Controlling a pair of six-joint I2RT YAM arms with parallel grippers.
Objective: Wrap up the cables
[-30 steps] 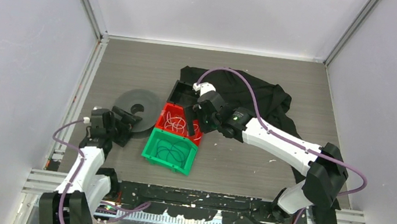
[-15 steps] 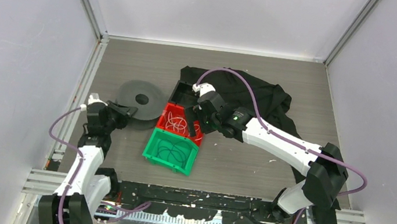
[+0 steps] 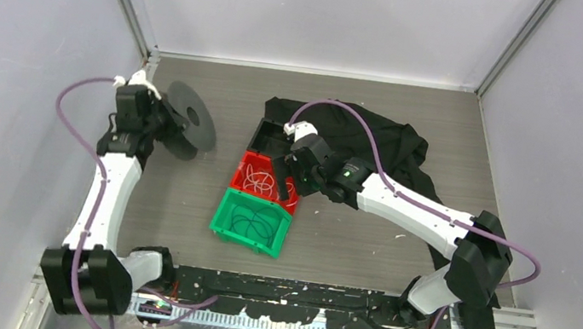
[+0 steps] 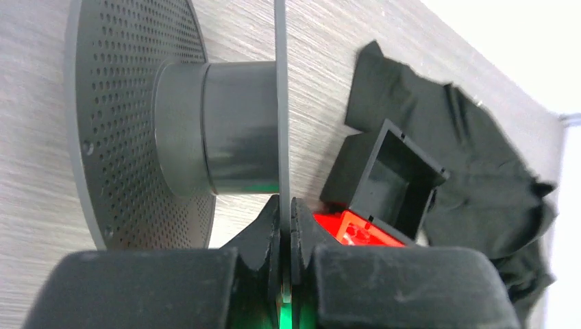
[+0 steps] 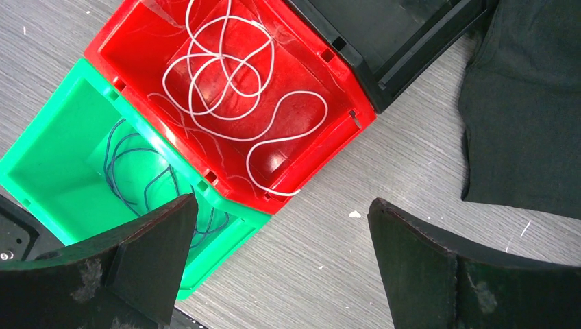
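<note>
Next, my left gripper sets the grey spool (image 3: 193, 115) upright beside the red bin (image 3: 224, 157) and grips it again, because the spool tilts far away from the bin.
The white cable (image 5: 226, 75) lies in loose curly loops inside the red bin (image 5: 322, 154), also seen from above as the cable (image 3: 258, 180). My right gripper (image 5: 279, 205) hovers open just over that bin's near corner, nothing between its fingers; from the top camera the right gripper (image 3: 281, 176) sits over the red bin (image 3: 247, 161). My left gripper (image 4: 286, 212) is shut on the thin flange edge of a grey spool (image 4: 219, 130), held tilted off the table at the far left (image 3: 187, 126).
A green bin (image 3: 247, 240) with a thin dark cable (image 5: 137, 171) touches the red bin's near side. An open black bin (image 3: 269, 137) stands behind it, next to a crumpled black cloth (image 3: 390, 144). Side walls stand close at left and right.
My left gripper has shut on the spool's flange, and the arm has lifted the spool from the table toward the far left. The right arm has not moved.
</note>
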